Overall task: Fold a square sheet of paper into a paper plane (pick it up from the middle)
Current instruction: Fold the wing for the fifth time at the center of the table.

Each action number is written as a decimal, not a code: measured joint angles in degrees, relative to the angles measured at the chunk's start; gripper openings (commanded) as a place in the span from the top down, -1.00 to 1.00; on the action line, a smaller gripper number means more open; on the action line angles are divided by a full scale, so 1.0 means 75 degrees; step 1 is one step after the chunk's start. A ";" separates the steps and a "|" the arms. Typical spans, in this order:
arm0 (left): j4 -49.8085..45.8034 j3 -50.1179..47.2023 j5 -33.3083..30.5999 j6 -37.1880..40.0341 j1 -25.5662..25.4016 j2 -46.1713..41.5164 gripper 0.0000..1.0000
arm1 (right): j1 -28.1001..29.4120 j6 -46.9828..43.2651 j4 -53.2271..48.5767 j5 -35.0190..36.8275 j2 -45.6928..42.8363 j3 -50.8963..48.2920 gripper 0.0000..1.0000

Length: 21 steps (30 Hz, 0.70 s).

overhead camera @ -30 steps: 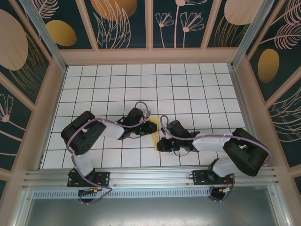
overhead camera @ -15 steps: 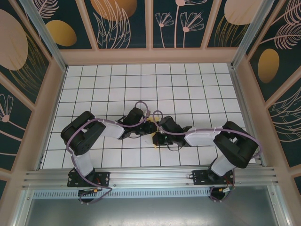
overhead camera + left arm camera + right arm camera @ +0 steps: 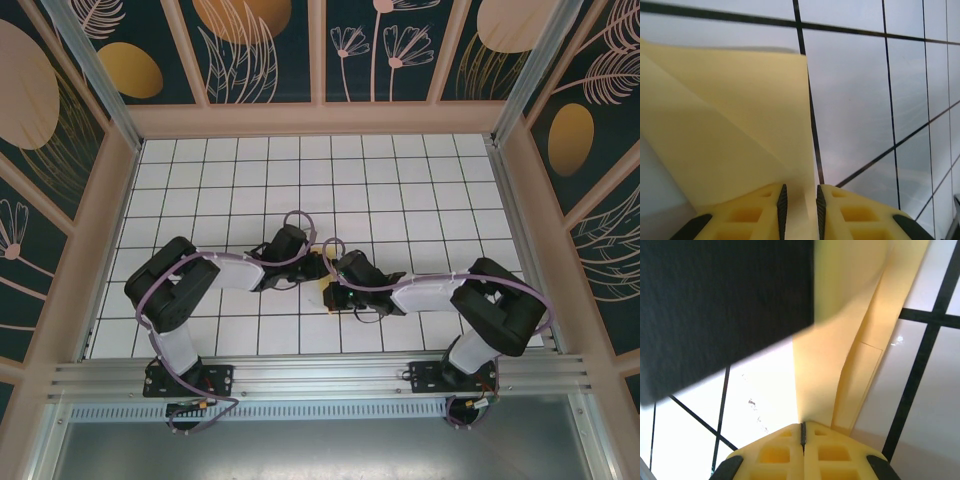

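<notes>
The robot's left gripper is at the paper's creased flap partway [image 3: 796,176] along, while the paper's far end [image 3: 767,75] lies loose beyond, so the gripper should open, back away and pinch the paper near that end.
The pale-yellow sheet of paper [image 3: 317,292] is folded into layers, and a small strip of it shows between the two wrists at the table's middle. My left gripper [image 3: 312,268] reaches in from the left. In the left wrist view its jaws [image 3: 800,189] stand a narrow gap apart, with a creased flap of the paper [image 3: 740,125] running up from between them. My right gripper [image 3: 335,272] meets it from the right. It is shut [image 3: 802,424] on the near edge of a long folded panel of the paper [image 3: 825,370]. The paper's overall shape is hidden.
The white grid-tiled table [image 3: 400,190] stretches open behind and to both sides of the grippers. Wooden walls [image 3: 320,120] enclose it. The left arm's dark body [image 3: 715,300] hangs close over the right wrist view's upper left.
My right arm has swung left and forward until its gripper meets the left one. The paper, plainly visible between them a second ago, is now mostly covered.
</notes>
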 measured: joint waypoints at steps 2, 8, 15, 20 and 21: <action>-0.0006 0.0047 -0.0038 0.0085 0.0064 0.0000 0.37 | 0.0000 -0.0003 0.0012 -0.0003 0.0000 -0.0009 0.91; 0.0224 0.0090 0.0239 0.0277 0.0152 0.0000 -0.02 | -0.0023 -0.0006 0.0012 -0.0029 0.0000 -0.0009 0.91; 0.0297 -0.0487 0.0189 0.0420 0.0283 -0.1300 -0.15 | -0.0044 -0.0029 -0.0044 -0.0020 0.0009 0.0047 0.91; 0.0737 -0.1014 0.0245 0.0504 0.0294 -0.2355 0.00 | -0.0082 -0.0038 -0.0154 -0.0085 0.0076 0.0152 0.91; 0.0860 -0.1122 0.0254 0.0533 0.0289 -0.2439 0.06 | -0.0082 -0.0041 -0.0163 -0.0087 0.0090 0.0169 0.91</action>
